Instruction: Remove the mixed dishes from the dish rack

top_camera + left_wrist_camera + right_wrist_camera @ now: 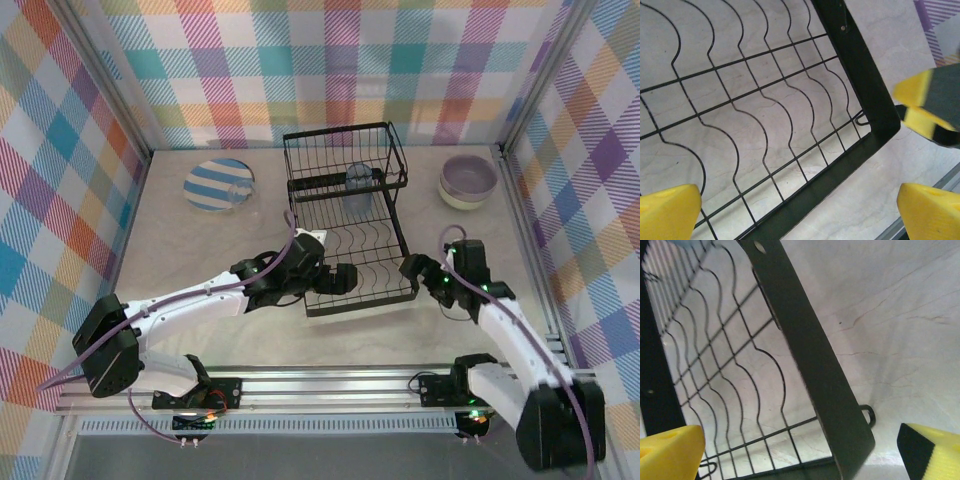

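My right gripper is straightening the slanted rack at its near right corner, away from the tumbler [358, 190], which sits under the rack's far crossbar. Next, the gripper will back away and reach in for the tumbler from the far end of the rack's right side [397, 184].
The black wire dish rack [345, 215] stands mid-table, its taller basket end at the far side. A translucent grey-blue tumbler [357, 188] stands in that basket. A blue-and-white striped plate [219, 184] lies on the table left of the rack, and a lavender bowl [468, 180] sits to its right. My left gripper [347, 278] hovers open over the rack's near slotted base [765, 125], nothing between its yellow fingertips [667, 212]. My right gripper [413, 268] is open at the rack's near right corner [840, 405], with the frame bar below its empty fingertips [670, 452].
Plaid walls close in the table on the left, back and right. An aluminium rail [330, 385] runs along the near edge by the arm bases. The right gripper's yellow-and-black fingers [930, 102] show close by in the left wrist view.
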Motion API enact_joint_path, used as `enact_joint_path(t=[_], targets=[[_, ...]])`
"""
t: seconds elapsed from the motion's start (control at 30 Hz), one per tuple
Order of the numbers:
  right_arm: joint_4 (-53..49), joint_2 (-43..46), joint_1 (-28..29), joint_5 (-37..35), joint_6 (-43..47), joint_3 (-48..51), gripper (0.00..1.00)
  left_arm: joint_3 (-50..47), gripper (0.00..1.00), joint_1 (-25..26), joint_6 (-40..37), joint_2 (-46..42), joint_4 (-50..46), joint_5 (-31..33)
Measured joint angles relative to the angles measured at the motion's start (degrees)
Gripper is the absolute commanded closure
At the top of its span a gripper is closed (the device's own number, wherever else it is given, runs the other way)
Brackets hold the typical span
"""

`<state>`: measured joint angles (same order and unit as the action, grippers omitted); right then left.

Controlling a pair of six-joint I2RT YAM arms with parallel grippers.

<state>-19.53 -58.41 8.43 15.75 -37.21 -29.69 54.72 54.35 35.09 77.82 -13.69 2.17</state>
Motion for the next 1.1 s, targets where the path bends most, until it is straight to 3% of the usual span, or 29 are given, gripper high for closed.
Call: enact_joint_path(t=[0.13,0.37,0.73,0.83,0.93,1.1], targets=[[5.25,-7.82,0.0,3.28,2.64,-2.73,0.01,-0.22,0.0,0.0,-0.66,-0.26,2.01,-0.15],[13.25,-12.63,1.09,6.84,3.67,-3.91,0.01,-2.67,0.0,0.0,-1.25,-2.51,4.96,0.09],[20.55,-8.07,14.95,5.4,-0.66,2.51,0.01,-10.1,0.0,-0.11,0.5,-7.89,9.94,2.47],[19.54,-4.92,16.39,4.44,-2.34,4.02,0.01,-10.69,0.0,-0.17,0.39,-8.02,11.37,2.51],[16.59,-1.95,13.66,3.63,-2.67,2.89,0.01,-12.46,0.0,-0.17,-0.28,-8.87,13.64,2.67],[11.06,-2.64,0.42,4.07,-3.17,-5.75,0.01,-14.36,0.0,-0.2,-3.69,-9.92,14.86,2.69]])
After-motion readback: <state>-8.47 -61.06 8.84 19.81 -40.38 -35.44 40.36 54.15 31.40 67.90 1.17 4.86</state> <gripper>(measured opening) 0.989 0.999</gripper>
